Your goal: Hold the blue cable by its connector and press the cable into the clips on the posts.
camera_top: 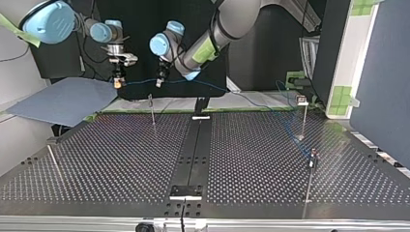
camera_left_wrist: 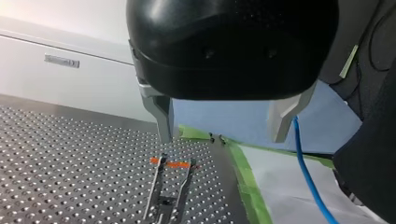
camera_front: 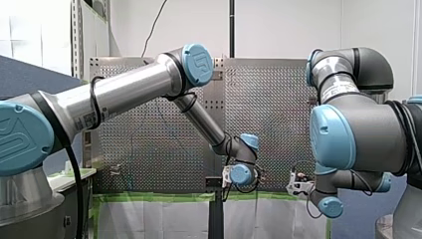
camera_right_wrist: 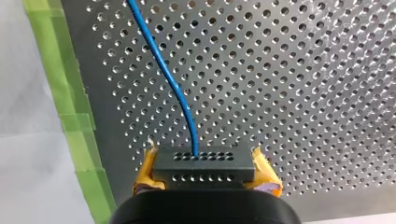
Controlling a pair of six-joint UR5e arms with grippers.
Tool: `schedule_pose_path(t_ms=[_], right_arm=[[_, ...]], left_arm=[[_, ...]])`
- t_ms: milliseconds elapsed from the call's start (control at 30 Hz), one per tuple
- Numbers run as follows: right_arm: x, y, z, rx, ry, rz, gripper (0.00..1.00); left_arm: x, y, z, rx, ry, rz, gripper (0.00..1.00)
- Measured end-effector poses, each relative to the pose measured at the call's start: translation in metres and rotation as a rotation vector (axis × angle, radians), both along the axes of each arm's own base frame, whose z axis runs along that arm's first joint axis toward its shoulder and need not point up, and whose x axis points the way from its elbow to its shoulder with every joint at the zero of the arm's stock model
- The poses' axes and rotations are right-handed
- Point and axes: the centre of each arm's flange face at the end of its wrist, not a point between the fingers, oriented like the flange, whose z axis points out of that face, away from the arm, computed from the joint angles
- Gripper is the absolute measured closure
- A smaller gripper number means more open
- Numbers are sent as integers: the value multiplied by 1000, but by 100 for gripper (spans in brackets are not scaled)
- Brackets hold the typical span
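The blue cable (camera_right_wrist: 164, 67) bends in a gentle curve (camera_right_wrist: 191, 127) above the connector, so it will tip over in a smooth arc and stay seated when the robot carries it.
My right gripper (camera_right_wrist: 205, 179) is shut, its yellow pads (camera_right_wrist: 145, 175) clamping the black connector (camera_right_wrist: 204, 163). The blue cable (camera_right_wrist: 170, 84) leaves the connector and runs out over the perforated table. In the top view my right gripper (camera_top: 117, 79) hangs at the back left, and the cable (camera_top: 203, 86) stretches from it towards the view's right, past my left gripper (camera_top: 159, 82). My left gripper (camera_left_wrist: 222, 135) is open with nothing between its metal fingers (camera_left_wrist: 163, 121). The cable (camera_left_wrist: 306, 172) passes just outside one finger. A clip post with orange tips (camera_left_wrist: 172, 164) stands below the gripper.
Thin posts stand on the table: one (camera_top: 152, 110) at the back left under the grippers, two (camera_top: 303, 118) (camera_top: 309, 176) at the right with the cable running past them, one (camera_top: 54, 162) at the near left. Green tape (camera_left_wrist: 247, 186) edges the table.
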Motion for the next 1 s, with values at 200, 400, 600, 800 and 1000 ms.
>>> schedule_pose_path(t_ms=[200,400,600,800,1000], right_arm=[[-5,0,0,-1,-4,16,100],[-8,-2,1,-8,-19,17,100],[-8,-3,2,-13,-23,19,100],[-8,-4,2,-15,-25,20,100],[-8,-5,3,-15,-29,23,100]], left_arm=[[-12,2,-4,35,24,-9,2],[-24,6,10,37,27,-16,2],[-34,14,30,54,24,-21,2],[-39,8,64,86,1,-22,2],[-37,-5,87,84,-5,-25,2]])
